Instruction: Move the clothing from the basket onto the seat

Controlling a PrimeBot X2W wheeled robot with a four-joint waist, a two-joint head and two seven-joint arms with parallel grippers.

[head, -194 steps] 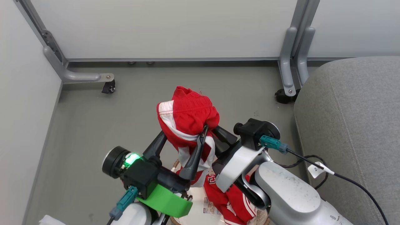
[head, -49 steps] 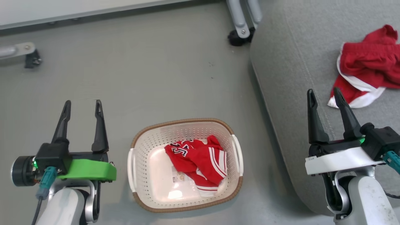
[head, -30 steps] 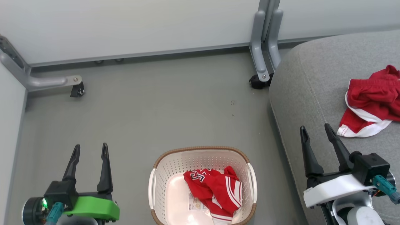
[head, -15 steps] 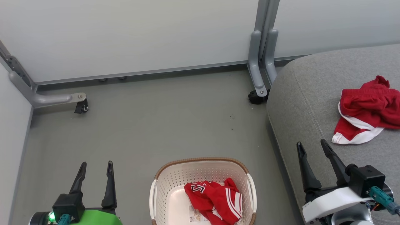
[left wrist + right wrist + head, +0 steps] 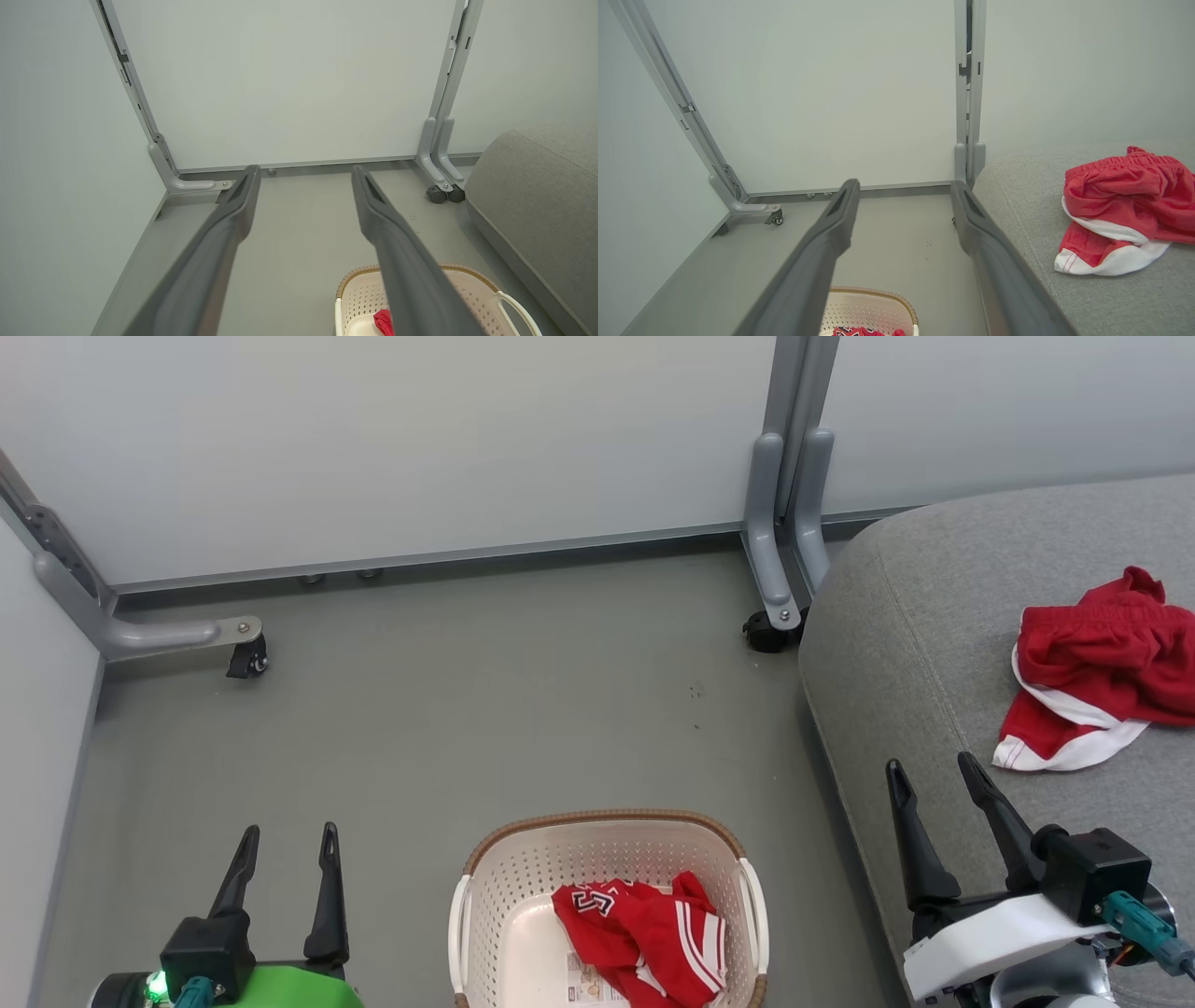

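The label and basket's bottom (image 5: 582, 982) can be seen next to the red jersey (image 5: 650, 935), so the basket should be empty when I lift the jersey out.
Red shorts (image 5: 1102, 667) with white trim lie crumpled on the grey seat (image 5: 915, 616) at the right; the right wrist view shows the shorts (image 5: 1120, 214) too. A red jersey (image 5: 644, 933) with white stripes and lettering lies in the cream basket (image 5: 495, 868) on the floor at the bottom centre. My left gripper (image 5: 287, 835) hangs open and empty left of the basket. My right gripper (image 5: 929, 770) stands open and empty over the seat's near edge, right of the basket and short of the shorts.
Pale partition panels stand behind and at the left on grey legs with black casters (image 5: 247, 663) (image 5: 766, 635). Grey floor (image 5: 485, 709) stretches between the panels, the basket and the seat.
Since 6.5 s ago the shorts have gone from my right gripper to the seat, and both grippers now stand apart and empty. Over the last second the view tilted up slightly; nothing else moved.
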